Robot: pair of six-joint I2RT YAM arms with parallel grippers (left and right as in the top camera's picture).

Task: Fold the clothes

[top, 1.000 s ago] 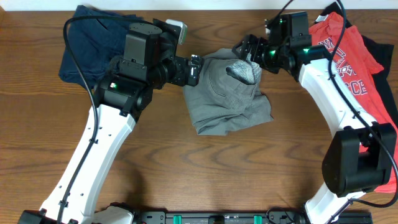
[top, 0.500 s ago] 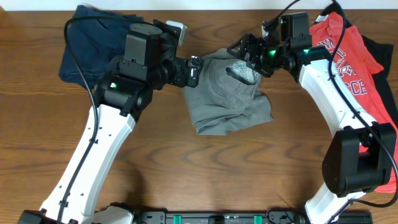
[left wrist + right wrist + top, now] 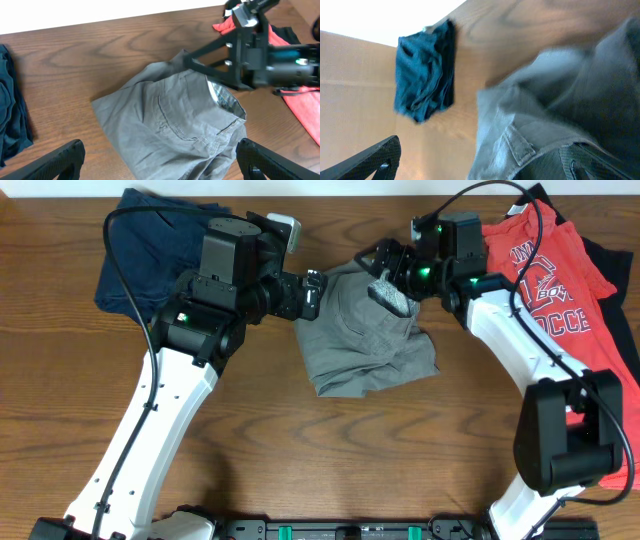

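Observation:
The pale inner waistband [image 3: 212,92] hangs open where the top layer of the grey-khaki shorts sags, so next my right gripper pulls back and smooths that layer toward the waistband's near end [image 3: 240,116].
The grey-khaki shorts [image 3: 365,335] lie crumpled in the middle of the table, with the pale inner waistband [image 3: 396,293] turned up at their far right. My left gripper [image 3: 313,292] is open at the shorts' left edge; in the left wrist view [image 3: 160,152] its fingers stand wide apart over the cloth [image 3: 170,120]. My right gripper [image 3: 385,265] is open at the far edge by the waistband; the cloth [image 3: 580,100] lies between its spread fingers [image 3: 480,155]. The navy shorts [image 3: 140,245] lie far left. The red T-shirt [image 3: 555,280] lies far right.
A dark garment [image 3: 622,315] lies under the red T-shirt at the right edge. The navy shorts also show in the right wrist view [image 3: 422,75]. Bare wooden table [image 3: 330,450] spreads in front of the shorts. The two grippers are close together above the shorts.
My right gripper has moved left along the shorts' far edge, and the upturned pale waistband has stayed where it was. My left arm has not moved.

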